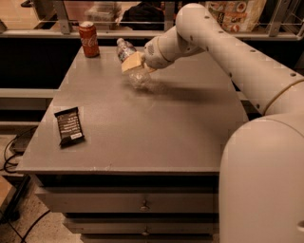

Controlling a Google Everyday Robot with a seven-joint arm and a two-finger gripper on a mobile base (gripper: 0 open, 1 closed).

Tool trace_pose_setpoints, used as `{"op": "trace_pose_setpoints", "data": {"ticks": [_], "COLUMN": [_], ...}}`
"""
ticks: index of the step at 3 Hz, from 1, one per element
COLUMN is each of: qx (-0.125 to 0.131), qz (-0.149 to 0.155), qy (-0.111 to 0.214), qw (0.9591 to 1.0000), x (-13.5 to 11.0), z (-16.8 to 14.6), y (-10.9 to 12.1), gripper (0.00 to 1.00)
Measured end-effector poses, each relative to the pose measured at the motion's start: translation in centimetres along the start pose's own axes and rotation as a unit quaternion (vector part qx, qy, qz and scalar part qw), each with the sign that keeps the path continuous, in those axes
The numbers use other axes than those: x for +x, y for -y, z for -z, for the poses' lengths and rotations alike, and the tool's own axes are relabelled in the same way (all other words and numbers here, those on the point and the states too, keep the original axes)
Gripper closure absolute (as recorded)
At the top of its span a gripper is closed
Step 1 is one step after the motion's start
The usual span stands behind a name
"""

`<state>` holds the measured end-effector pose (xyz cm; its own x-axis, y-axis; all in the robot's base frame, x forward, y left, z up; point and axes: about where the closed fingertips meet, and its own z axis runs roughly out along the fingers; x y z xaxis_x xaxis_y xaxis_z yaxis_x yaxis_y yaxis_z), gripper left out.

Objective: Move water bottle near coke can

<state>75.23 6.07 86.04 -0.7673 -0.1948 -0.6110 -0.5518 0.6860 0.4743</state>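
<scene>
The robot's gripper should keep moving the bottle along low until it is next to the can, as the path from the water bottle to the coke can (88,40) is clear.
The water bottle (127,53) is a clear crinkled plastic bottle, tilted with its white cap pointing up-left toward the back of the table. My gripper (133,63) is shut on the bottle around its middle and holds it just above the grey table (152,123). The bottle's lower end (138,79) hangs below the tan fingers. The coke can (89,39), red with a silver top, stands upright at the table's back left corner, a short way left of the bottle.
A flat dark snack wrapper (69,126) lies near the table's front left edge. My white arm (228,52) reaches in from the right over the table's back right. A railing and shelf with packaged goods (232,12) run behind the table. Drawers (142,205) sit below the tabletop.
</scene>
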Motion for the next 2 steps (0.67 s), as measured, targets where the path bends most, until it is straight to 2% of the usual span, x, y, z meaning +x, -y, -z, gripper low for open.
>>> {"op": "trace_pose_setpoints", "data": {"ticks": [1,2], "qx": [-0.011,-0.013], "qz": [-0.028,-0.041], "qy": [0.024,0.037], "qw": [0.9993,0.9984], "x": [-1.3,-2.9], "z": [-1.8,-4.2], "y": [-0.7,-1.6], "gripper": [1.0,1.0]}}
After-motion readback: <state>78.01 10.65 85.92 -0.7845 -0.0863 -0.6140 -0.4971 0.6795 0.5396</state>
